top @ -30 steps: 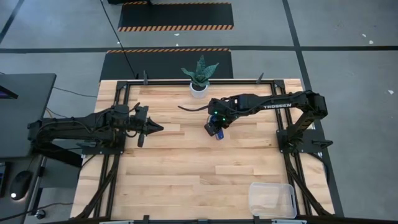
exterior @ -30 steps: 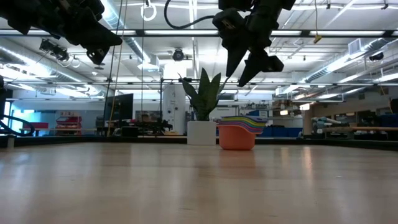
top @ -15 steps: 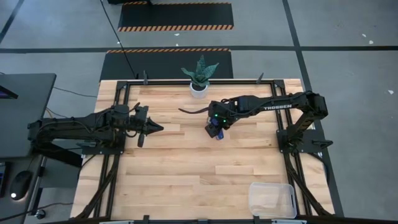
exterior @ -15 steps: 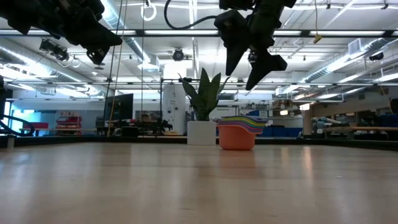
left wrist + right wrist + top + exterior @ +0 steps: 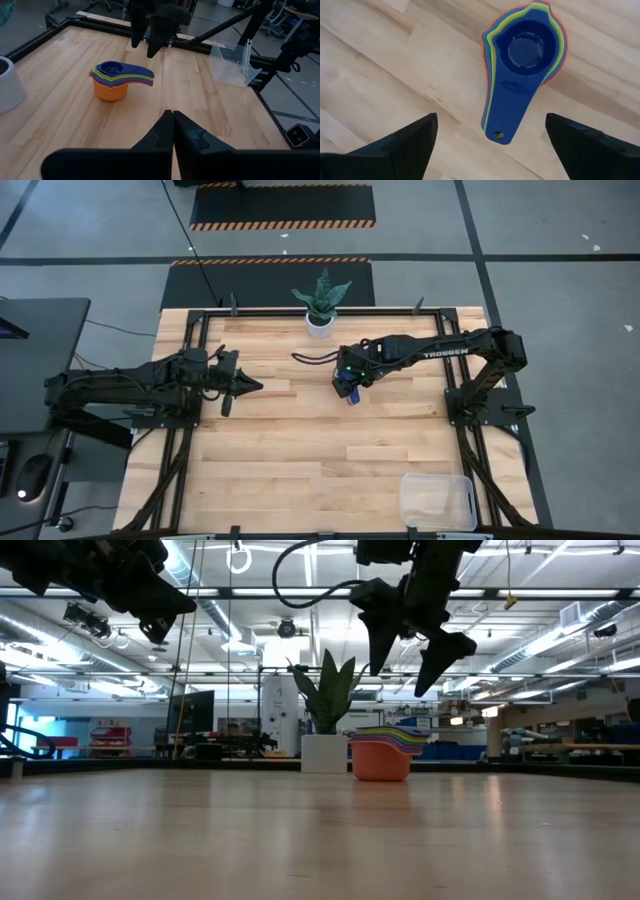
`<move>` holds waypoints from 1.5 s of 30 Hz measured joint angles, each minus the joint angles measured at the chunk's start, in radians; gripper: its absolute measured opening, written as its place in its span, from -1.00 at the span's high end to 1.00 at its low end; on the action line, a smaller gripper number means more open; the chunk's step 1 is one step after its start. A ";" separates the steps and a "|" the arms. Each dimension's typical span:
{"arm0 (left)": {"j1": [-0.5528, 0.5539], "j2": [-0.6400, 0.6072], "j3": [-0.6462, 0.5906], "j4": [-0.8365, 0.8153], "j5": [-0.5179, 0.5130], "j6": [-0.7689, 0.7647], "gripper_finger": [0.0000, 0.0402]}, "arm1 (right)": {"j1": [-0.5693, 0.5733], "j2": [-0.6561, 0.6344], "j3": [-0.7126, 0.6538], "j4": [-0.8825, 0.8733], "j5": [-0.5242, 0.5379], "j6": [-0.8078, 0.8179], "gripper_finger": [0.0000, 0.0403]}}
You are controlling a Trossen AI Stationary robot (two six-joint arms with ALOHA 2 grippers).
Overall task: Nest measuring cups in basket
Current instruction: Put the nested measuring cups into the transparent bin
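Observation:
The nested handles [image 5: 503, 122] are lined up midway across my right gripper's open fingers, so my right gripper should go on down before it closes on the handles [image 5: 513, 97] next to the navy cup's bowl.
The measuring cups [image 5: 525, 55] stand nested in one stack on the table, by the orange cup's base [image 5: 381, 769]. The navy cup [image 5: 113, 68] is innermost on top. In the right wrist view the handles [image 5: 507, 112] lie one over another. My right gripper [image 5: 402, 680] hangs open above the stack, fingers pointing steeply down, touching nothing. My left gripper [image 5: 255, 387] is shut and empty, held above the table's left part. The basket [image 5: 437, 500], clear and with no cup in it, sits at the near right corner.
A white plant pot [image 5: 319, 323] with a green plant stands at the table's far edge, just behind the stack. Black frame rails [image 5: 200, 350] run along the table's sides. Bare wood [image 5: 300, 460] lies between the stack and the basket.
My right gripper has opened wider above the stack and its wrist has turned a little, without shifting over the table. The cups have not moved.

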 joint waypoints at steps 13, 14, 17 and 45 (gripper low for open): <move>0.000 0.000 0.000 0.008 0.000 0.000 0.93 | 0.000 0.111 -0.032 0.072 -0.039 0.068 -0.88; 0.000 0.000 0.000 0.007 0.000 0.000 0.93 | 0.000 0.119 -0.032 0.070 -0.038 0.071 -0.88; 0.000 0.000 0.000 0.011 0.000 0.000 0.93 | 0.000 0.140 -0.032 0.073 -0.036 0.084 -0.88; 0.000 0.000 0.000 0.029 0.000 0.000 0.93 | -0.044 0.230 -0.032 0.123 0.053 0.036 -0.88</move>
